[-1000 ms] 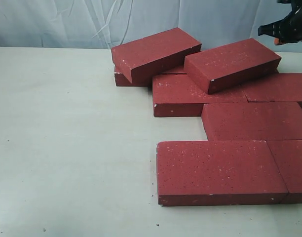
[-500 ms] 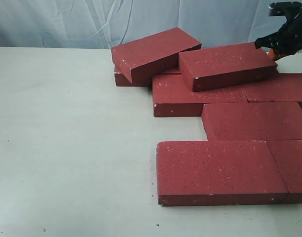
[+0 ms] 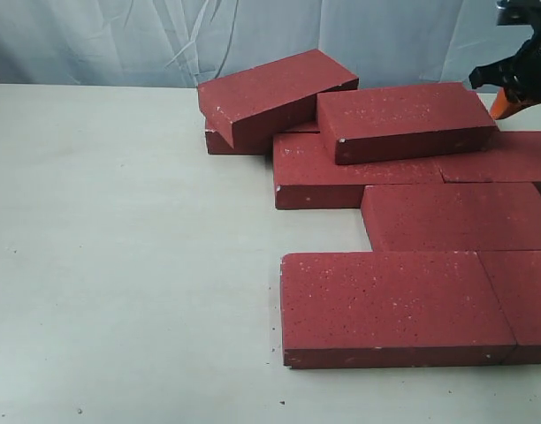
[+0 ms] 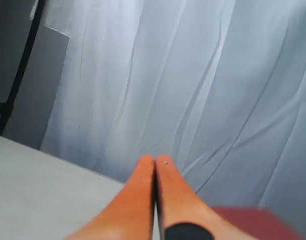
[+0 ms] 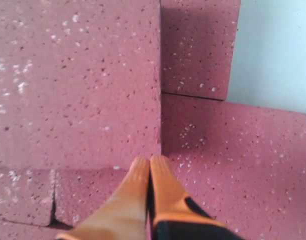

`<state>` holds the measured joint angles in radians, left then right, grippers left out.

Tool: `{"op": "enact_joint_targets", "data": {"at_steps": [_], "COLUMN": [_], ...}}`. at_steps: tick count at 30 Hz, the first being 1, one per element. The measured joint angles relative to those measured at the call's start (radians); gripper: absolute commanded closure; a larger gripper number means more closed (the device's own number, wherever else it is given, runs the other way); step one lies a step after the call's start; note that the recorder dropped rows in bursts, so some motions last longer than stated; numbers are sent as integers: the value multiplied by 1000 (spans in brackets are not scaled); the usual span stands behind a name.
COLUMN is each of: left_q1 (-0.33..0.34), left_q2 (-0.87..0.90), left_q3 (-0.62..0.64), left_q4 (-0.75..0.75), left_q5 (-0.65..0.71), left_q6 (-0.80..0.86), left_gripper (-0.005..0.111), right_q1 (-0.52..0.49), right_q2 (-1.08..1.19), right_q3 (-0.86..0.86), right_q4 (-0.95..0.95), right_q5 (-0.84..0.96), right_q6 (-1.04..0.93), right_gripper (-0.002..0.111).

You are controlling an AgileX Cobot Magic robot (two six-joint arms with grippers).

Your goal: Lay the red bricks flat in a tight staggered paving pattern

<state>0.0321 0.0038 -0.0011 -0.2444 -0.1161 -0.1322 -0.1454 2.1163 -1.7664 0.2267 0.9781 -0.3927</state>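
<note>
The level brick [image 3: 484, 119] atop the others has my right gripper at one end, so my left gripper should come to its opposite end [image 3: 326, 128] so that both lift it.
Several red bricks lie at the right of the table in the exterior view. Flat ones include the front brick [image 3: 390, 305], the middle one [image 3: 456, 216] and one further back [image 3: 341, 172]. Two rest on top: a tilted brick [image 3: 275, 93] and a nearly level brick [image 3: 403, 119]. My right gripper [image 3: 504, 104] is shut and empty, just off the right end of that level brick. In the right wrist view its tips [image 5: 149, 161] sit at the raised brick's [image 5: 78, 85] corner. My left gripper [image 4: 154, 159] is shut and empty, raised and facing the curtain.
A pale curtain [image 3: 120, 40] hangs behind the table. The white tabletop [image 3: 120, 265] stretches left of the bricks. More flat bricks [image 3: 527, 300] run off the right edge. A blurred red brick [image 4: 253, 222] shows beside the left fingers.
The right gripper came sideways against the top right brick's far end. That brick swung and slid left, and now lies squarer to the row beneath it.
</note>
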Motion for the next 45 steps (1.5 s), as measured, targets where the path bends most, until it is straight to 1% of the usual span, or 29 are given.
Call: {"op": "enact_joint_targets", "data": {"at_steps": [1, 3, 4, 6, 12, 15, 17, 19, 21, 22, 26, 29, 31, 32, 33, 34, 35, 37, 40, 41, 42, 43, 45], "left_q1": [0, 0, 0, 0, 0, 0, 0, 0, 0, 0, 0, -7, -29, -65, -88, -138, -163, -208, -273, -315, -334, -359, -387], "left_q2": [0, 0, 0, 0, 0, 0, 2, 40, 118, 169, 420, 620, 755, 866, 924, 1018, 1063, 1142, 1243, 1316, 1352, 1410, 1509], "left_q3": [0, 0, 0, 0, 0, -2, -23, -77, -156, -201, -367, -479, -562, -641, -686, -760, -796, -851, -935, -989, -1014, -1053, -1124], "left_q4": [-102, -236, -294, -362, -413, -413, -387, -329, -241, -174, 68, 166, 188, 179, 159, 105, 79, 46, 17, -8, -26, -61, -139], "left_q5": [-57, -127, -166, -206, -256, -285, -274, -218, -116, -63, 116, 245, 345, 441, 495, 574, 600, 620, 633, 637, 637, 628, 610], "left_q6": [-8, -28, -34, -42, -62, -119, -136, -144, -148, -148, -148, -128, -63, 23, 78, 172, 212, 259, 287, 293, 302, 329, 383], "left_gripper": [106, 106, 106, 106, 106, 106, 107, 107, 107, 107, 107, 107, 107, 107, 107, 107, 107, 107, 107, 107, 107, 107, 107], "right_q1": [0, 0, 0, 0, 0, 0, 0, 0, 0, 0, 0, 0, 0, 0, 0, 0, 0, 0, 0, 0, 0, 0, 0], "right_q2": [-31, -88, -117, -167, -266, -305, -330, -352, -378, -389, -427, -434, -434, -434, -434, -434, -434, -434, -420, -403, -397, -391, -386], "right_q3": [30, 87, 119, 182, 336, 372, 381, 381, 381, 381, 381, 381, 381, 381, 381, 381, 381, 381, 381, 381, 381, 381, 381], "right_q4": [7, 18, 21, 22, 68, 93, 97, 99, 101, 103, 108, 114, 114, 114, 114, 116, 116, 116, 116, 116, 116, 116, 106], "right_q5": [-12, -46, -68, -112, -201, -220, -220, -215, -207, -205, -195, -186, -182, -182, -182, -182, -182, -182, -188, -190, -192, -198, -218], "right_q6": [0, 0, 0, 10, 27, 27, 27, 27, 27, 27, 30, 30, 30, 30, 30, 30, 30, 30, 30, 30, 30, 30, 30], "right_gripper": [109, 109, 109, 109, 109, 109, 109, 109, 109, 109, 109, 109, 109, 109, 109, 109, 109, 109, 109, 109, 109, 109, 109]}}
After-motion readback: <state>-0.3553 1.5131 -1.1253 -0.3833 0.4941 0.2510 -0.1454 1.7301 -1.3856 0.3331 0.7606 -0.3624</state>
